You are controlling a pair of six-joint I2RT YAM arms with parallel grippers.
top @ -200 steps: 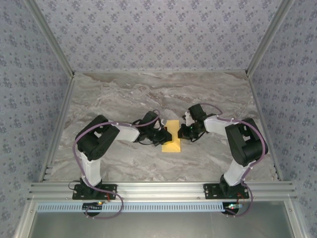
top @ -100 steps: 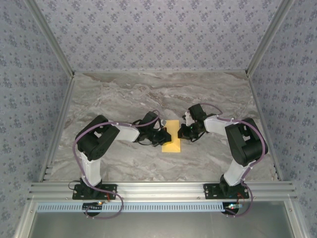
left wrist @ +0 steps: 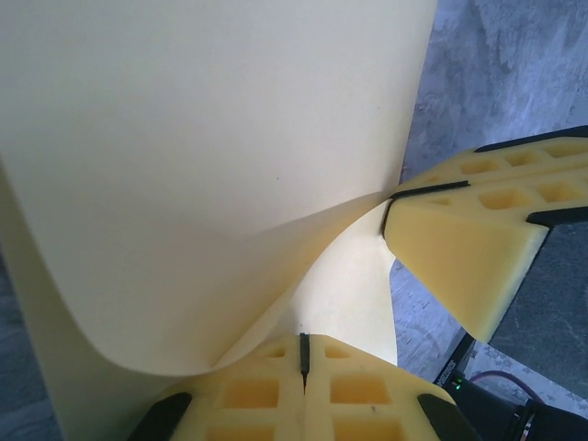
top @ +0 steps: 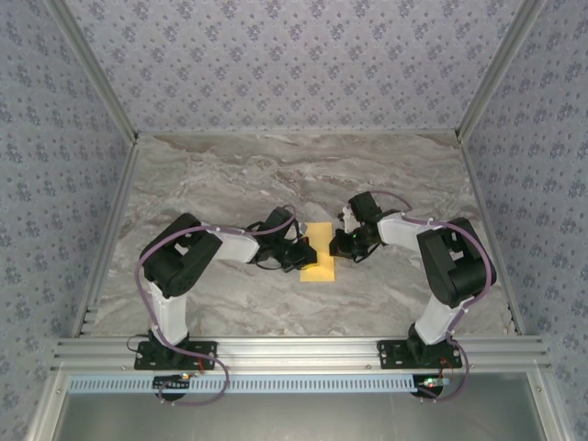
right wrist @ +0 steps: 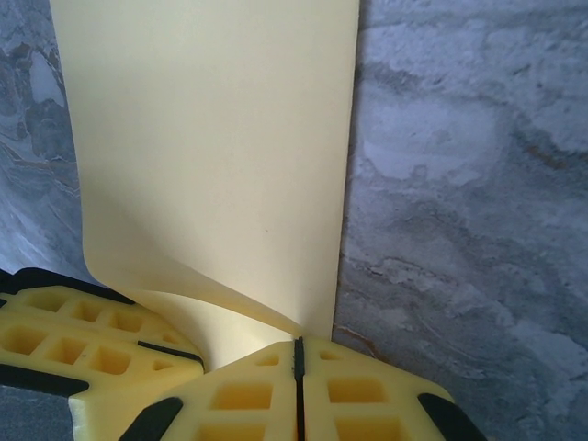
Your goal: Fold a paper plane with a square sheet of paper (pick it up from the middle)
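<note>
The paper's flap [left wrist: 342,268] curls up loosely between my grippers, so my right gripper should come back and press the paper's near end [top: 329,275] while my left gripper steadies the flap.
The square sheet of paper [top: 320,260], pale yellow, lies at the table's middle between both grippers, its middle pinched up. My left gripper [top: 304,253] is shut on the sheet's left edge. In the left wrist view the paper [left wrist: 211,165] curls upward from the shut left gripper [left wrist: 303,344], and the right gripper's fingers [left wrist: 464,248] pinch it opposite. My right gripper [top: 338,244] is shut on the right edge. From the right wrist, the paper [right wrist: 211,156] rises from the shut right gripper [right wrist: 298,345], with the left gripper's fingers [right wrist: 83,331] at lower left. No paper plane shape shows.
The marble table [top: 276,175] stretches behind and to both sides of the paper. Patterned walls [top: 294,64] close the back and sides. An aluminium rail [top: 294,349] carries both arm bases along the near edge.
</note>
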